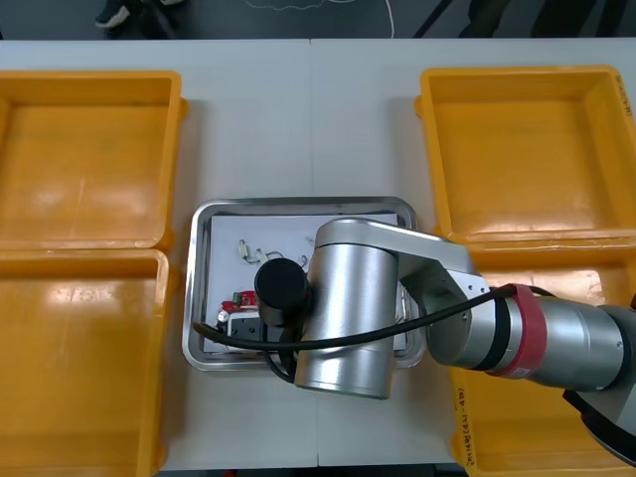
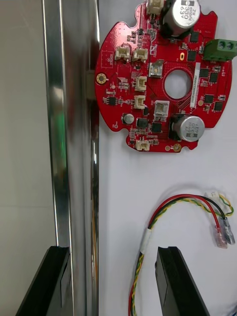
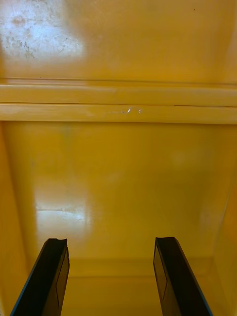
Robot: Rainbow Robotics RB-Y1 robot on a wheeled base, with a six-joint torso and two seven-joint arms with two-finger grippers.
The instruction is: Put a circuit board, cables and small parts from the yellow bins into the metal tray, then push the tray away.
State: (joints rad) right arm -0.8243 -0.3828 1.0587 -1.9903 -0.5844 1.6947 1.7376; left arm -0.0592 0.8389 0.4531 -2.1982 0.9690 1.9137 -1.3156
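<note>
The circuit board (image 1: 237, 301) and cable are lying flat within the tray's rim (image 1: 196, 286), so they should stay in place and travel along when the robot pushes the metal tray away.
The metal tray (image 1: 199, 231), white inside, sits at the table's middle between the yellow bins. My right arm (image 1: 397, 308) reaches across it from the right and hides much of it. A small cable with connectors lies in the tray's far left part, and a bit of the round red circuit board (image 1: 238, 298) peeks out by the arm. My right gripper (image 2: 112, 250) is open and straddles the tray's rim (image 2: 74, 148), one finger outside, the other inside. Beyond the fingers lie the circuit board (image 2: 163, 79) and a red and yellow cable (image 2: 182, 207). My left gripper (image 3: 111, 242) is open over a bare yellow bin floor (image 3: 118, 168).
Two yellow bins (image 1: 89, 159) (image 1: 79, 368) stand at the left and two (image 1: 537, 149) (image 1: 556, 442) at the right; their floors look bare. Bare table (image 1: 298, 109) lies beyond the tray's far edge. A bin wall ridge (image 3: 118, 101) runs ahead of my left fingers.
</note>
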